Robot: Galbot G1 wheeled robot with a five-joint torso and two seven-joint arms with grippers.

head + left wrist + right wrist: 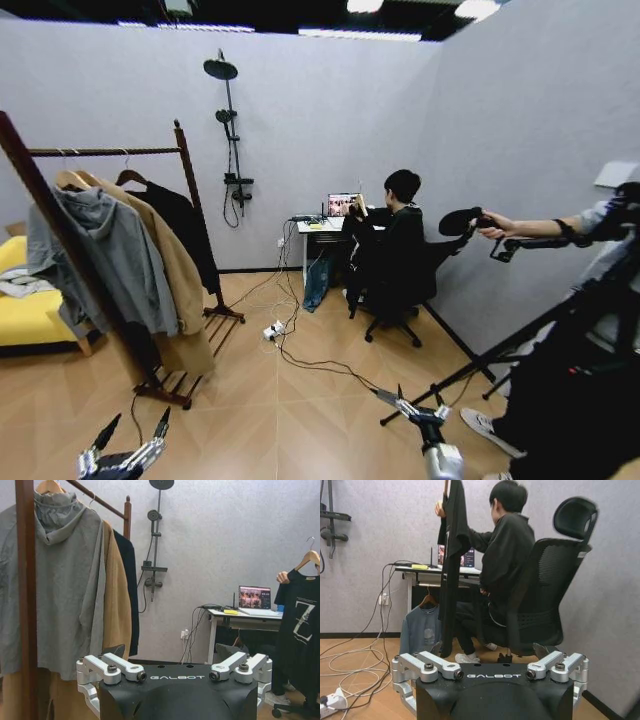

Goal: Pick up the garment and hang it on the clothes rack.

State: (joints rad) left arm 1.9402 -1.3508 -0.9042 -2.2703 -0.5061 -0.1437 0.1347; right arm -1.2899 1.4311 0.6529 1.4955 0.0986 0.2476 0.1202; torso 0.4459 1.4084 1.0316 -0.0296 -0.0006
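Note:
The garment point(452, 565) is hanging limp from its light wooden hanger point(446, 488), so it will stay draped and swing along when the robot carries the hanger.
The garment point(300, 630), a black T-shirt with a white print on a light wooden hanger, hangs from the hand of a person seated at the desk. In the right wrist view the garment point(451, 565) shows edge-on, held up in front of that person. The clothes rack point(105, 152) stands far left with a grey hoodie, a tan coat and a black jacket on its rod. The near post of the clothes rack point(25, 580) is close to my left gripper point(177, 672). My left gripper point(130, 440) is low and open, holding nothing. My right gripper point(412, 405) is also low, open and holding nothing, facing the chair point(555, 595).
A black shower stand point(230, 130) is fixed to the back wall. The desk point(320, 228) carries a laptop, with cables and a power strip point(272, 330) on the floor before it. A yellow sofa point(25, 315) is at far left. A tripod point(520, 345) and a standing person are at right.

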